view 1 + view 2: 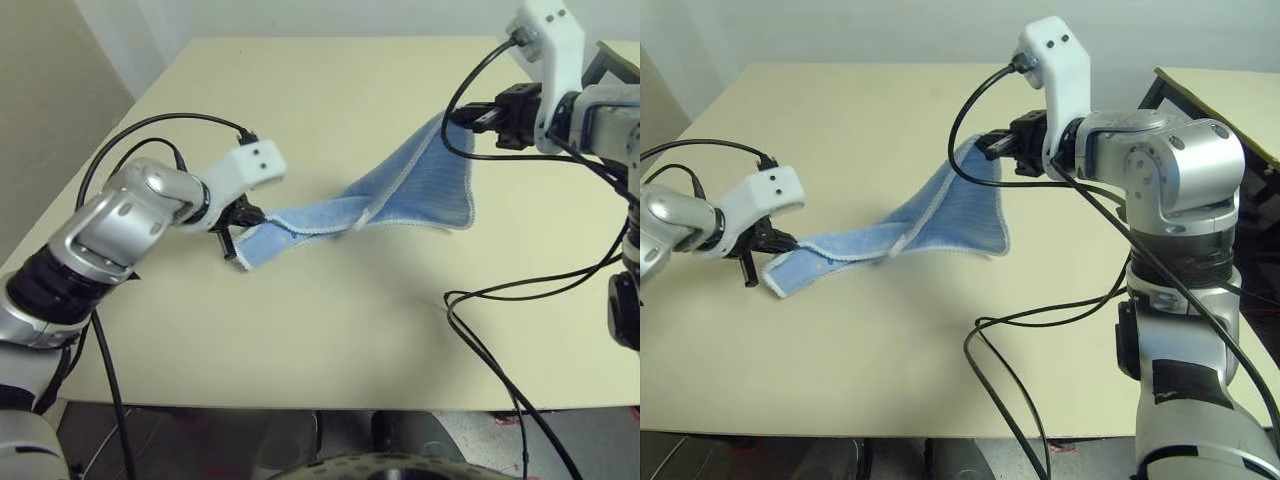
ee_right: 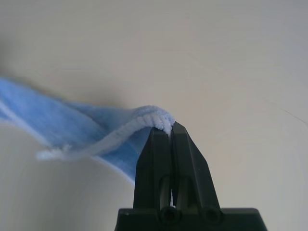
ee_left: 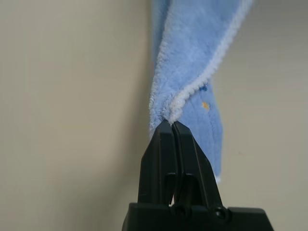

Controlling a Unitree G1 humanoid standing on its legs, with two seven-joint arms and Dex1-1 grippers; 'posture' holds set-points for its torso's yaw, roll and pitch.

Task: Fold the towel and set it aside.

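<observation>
I should pull the towel's far corner (image 1: 441, 125) away from my left gripper with my right gripper before I lay the towel down, because the towel sags and twists in its middle (image 1: 362, 208).
The light-blue towel (image 1: 400, 195) with white stitched edging hangs stretched above the table between my two grippers. My left gripper (image 1: 240, 222) is shut on its lower left corner, just above the tabletop; its wrist view shows the edging pinched at the tips of the fingers (image 3: 161, 144). My right gripper (image 1: 462, 118) is shut on the far right corner, held higher, and the towel (image 2: 91, 130) trails away from its closed tips. The cloth sags and twists in the middle, with one loose flap drooping at the right (image 1: 980, 225).
The beige table (image 1: 300, 330) lies under the towel. Black cables (image 1: 500, 330) loop over its right front part, others arch over my left forearm. A second beige table with a dark frame (image 1: 1225, 95) stands past the table's right edge.
</observation>
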